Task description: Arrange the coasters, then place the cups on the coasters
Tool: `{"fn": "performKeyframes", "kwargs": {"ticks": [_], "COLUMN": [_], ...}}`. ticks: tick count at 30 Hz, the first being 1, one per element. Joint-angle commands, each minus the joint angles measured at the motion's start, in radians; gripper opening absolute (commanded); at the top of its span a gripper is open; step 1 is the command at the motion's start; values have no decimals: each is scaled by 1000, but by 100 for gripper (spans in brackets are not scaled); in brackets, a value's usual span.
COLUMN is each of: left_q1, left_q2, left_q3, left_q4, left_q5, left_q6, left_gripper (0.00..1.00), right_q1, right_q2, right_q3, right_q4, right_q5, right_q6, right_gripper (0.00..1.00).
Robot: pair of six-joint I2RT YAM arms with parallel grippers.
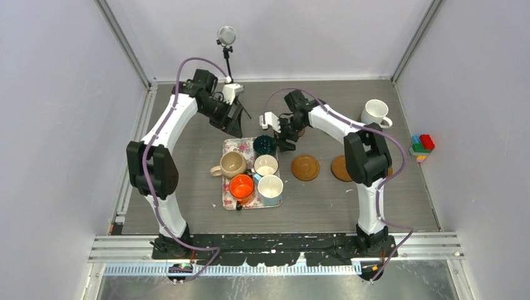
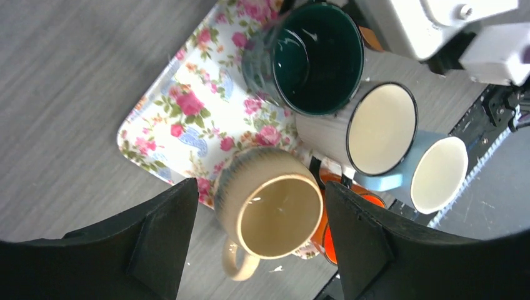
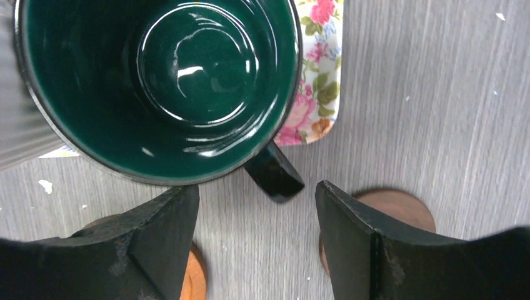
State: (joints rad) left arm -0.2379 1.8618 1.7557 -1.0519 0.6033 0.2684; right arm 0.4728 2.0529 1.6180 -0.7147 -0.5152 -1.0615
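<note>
The dark green cup's handle (image 3: 275,173) points toward my right gripper and away from my left gripper. My right gripper should grab the handle (image 3: 276,177) and bring the dark green cup to a coaster.
Five cups stand on the floral tray (image 1: 232,147): dark green (image 1: 264,145), beige (image 1: 232,164), white (image 1: 266,165), orange (image 1: 241,185) and light blue (image 1: 270,189). A sixth, white cup (image 1: 375,113) stands at the back right. My left gripper (image 2: 259,231) hangs open above the beige cup (image 2: 270,212), which shows between the fingers untouched. My right gripper (image 3: 256,231) is open just off the dark green cup's (image 3: 162,81) handle (image 3: 275,172), touching nothing. Two orange-brown coasters (image 1: 305,167) (image 1: 340,169) lie right of the tray. Behind the right fingers show a darker coaster (image 3: 400,206) and an orange-brown one (image 3: 195,275).
The right arm's elbow (image 1: 364,156) hangs over the coasters' right side. Coloured blocks (image 1: 422,147) sit past the table's right edge. A small stand with a round head (image 1: 226,36) rises at the back. The right wrist's white housing (image 2: 450,31) is close beside the dark green cup.
</note>
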Motion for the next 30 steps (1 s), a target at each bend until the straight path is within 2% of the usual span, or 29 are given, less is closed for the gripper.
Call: {"fn": "performKeyframes", "kwargs": {"ticks": [1,10,12,17,27,30], "left_q1": [5,6,8,21,43,45], "left_q2": [-81,-88,-74,-55,-51,-50], "left_q3": [-70,-91,-81,-70,-80,-83], "left_q4": [35,49,49,55,58,58], "left_q5": [35,40,40,41,34,12], "left_q6": [-5,-37,-48,-74,-81,-81], "left_gripper": [76,77,76,75,74,74], "right_q1": [18,48,57,67,67,67], "right_q2": [31,70,67,57,50,38], "right_q3": [72,115,106,93,75,56], "right_q4": [3,-43,-52,-49,16,39], "right_q5": [-26,-42,-36,-20,-26,-27], "right_q6": [-82,-127,-141,-139,-45,-16], "right_gripper": [73,69,65,45,22,19]}}
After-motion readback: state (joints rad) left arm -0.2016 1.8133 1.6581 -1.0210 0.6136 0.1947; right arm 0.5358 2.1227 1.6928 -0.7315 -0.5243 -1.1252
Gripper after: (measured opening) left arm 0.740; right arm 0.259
